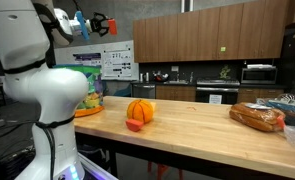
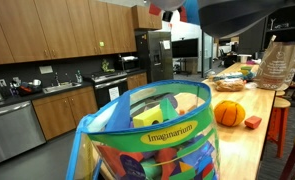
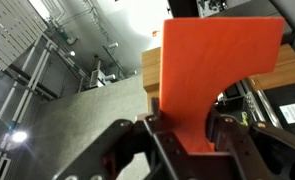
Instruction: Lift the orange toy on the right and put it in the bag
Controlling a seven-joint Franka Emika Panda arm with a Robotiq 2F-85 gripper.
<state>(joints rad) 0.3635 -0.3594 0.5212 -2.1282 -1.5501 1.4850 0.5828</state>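
The orange toy (image 1: 112, 27) is held high in my gripper, which faces the cabinets. I should swing back and tip the toy down toward the bag's opening (image 2: 165, 106).
The wrist view shows the flat orange toy (image 3: 212, 70) standing up between the jaws, with my gripper (image 3: 187, 128) shut on its lower end. In an exterior view my gripper (image 1: 99, 24) is high in the air at the left, with a bit of red-orange showing in it. The bag (image 2: 152, 135), green with yellow and blue patches and its mouth open, fills the foreground of an exterior view. There my gripper (image 2: 171, 12) hangs high above and behind it. The robot's white arm hides most of the bag (image 1: 90, 101) in an exterior view.
On the long wooden counter (image 1: 197, 130) sit a round ribbed orange pumpkin toy (image 1: 140, 110) and a small red block (image 1: 135, 125) beside it. A brown bread loaf (image 1: 257, 117) lies further along. A brown paper bag (image 2: 277, 65) stands at the far end.
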